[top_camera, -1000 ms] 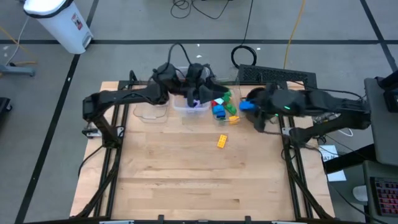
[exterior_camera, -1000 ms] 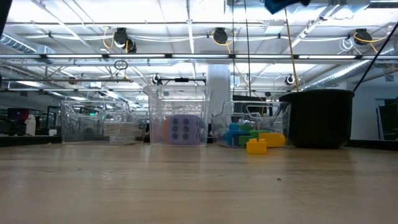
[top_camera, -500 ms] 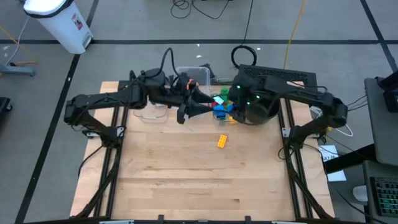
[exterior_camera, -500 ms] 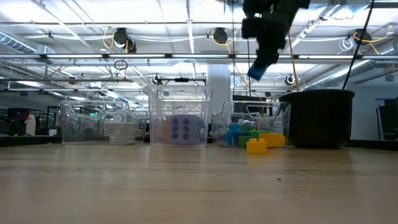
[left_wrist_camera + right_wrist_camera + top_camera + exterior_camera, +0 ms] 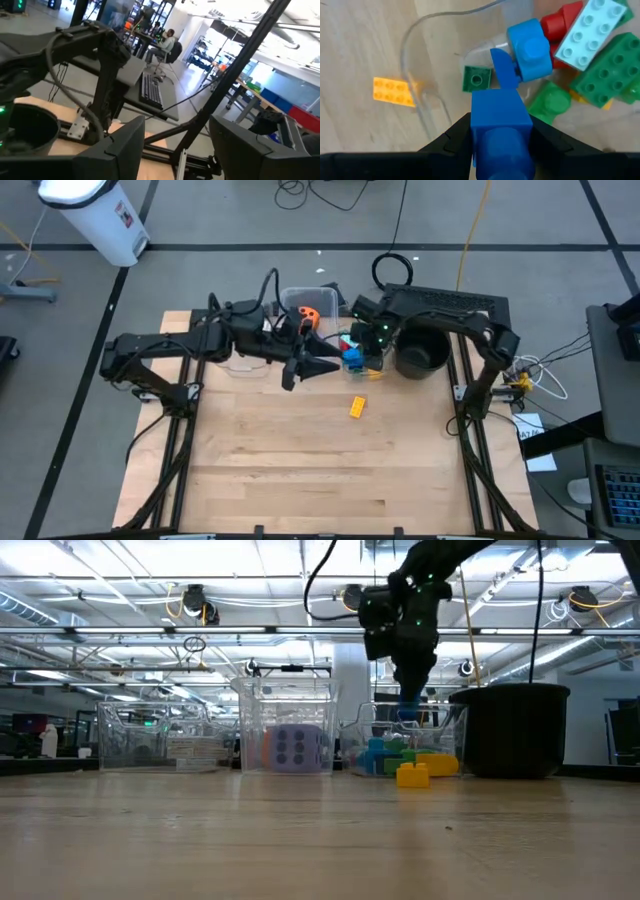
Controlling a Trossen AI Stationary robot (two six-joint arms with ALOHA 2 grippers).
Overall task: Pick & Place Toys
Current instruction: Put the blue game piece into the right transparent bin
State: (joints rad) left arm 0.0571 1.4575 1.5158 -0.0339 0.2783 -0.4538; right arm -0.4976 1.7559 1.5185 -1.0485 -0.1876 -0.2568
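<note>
I should keep lowering the blue brick (image 5: 501,116) with my right gripper until it goes below the rim of the clear bin (image 5: 408,745), then let go, because the brick is hanging over the bin, inside the bin's rim.
My right gripper (image 5: 408,705) hangs above the clear bin of bricks (image 5: 452,740) and points steeply down, shut on a blue brick (image 5: 500,112). In the bin lie blue, red, green and pale blue bricks (image 5: 580,45). A yellow brick (image 5: 357,407) lies flat on the table in front of the bin. A purple die (image 5: 297,747) sits in the tall clear bin (image 5: 250,720), and an orange die (image 5: 308,312) shows there from above. My left gripper (image 5: 312,366) is open and holds nothing; it points level toward the table's right, near the dice bin. My right gripper pinches the blue brick by two opposite sides (image 5: 479,125) between its two fingers. The fingers come from above, slanting steeply down. The brick sticks out below the fingertips (image 5: 408,713), lifted clear over the brick bin.
A black pot (image 5: 512,730) stands at the table's far right, beside the brick bin. A third clear bin (image 5: 165,740), with white cards, stands at the far left. The near half of the wooden table (image 5: 300,470) is bare. A person sits at a desk (image 5: 167,42) in the room beyond.
My right gripper has swung from over the black pot toward the table's left and down, tipping to point steeply down, and now holds the blue brick over the brick bin. My left gripper has drawn back from the dice bin toward the near edge.
</note>
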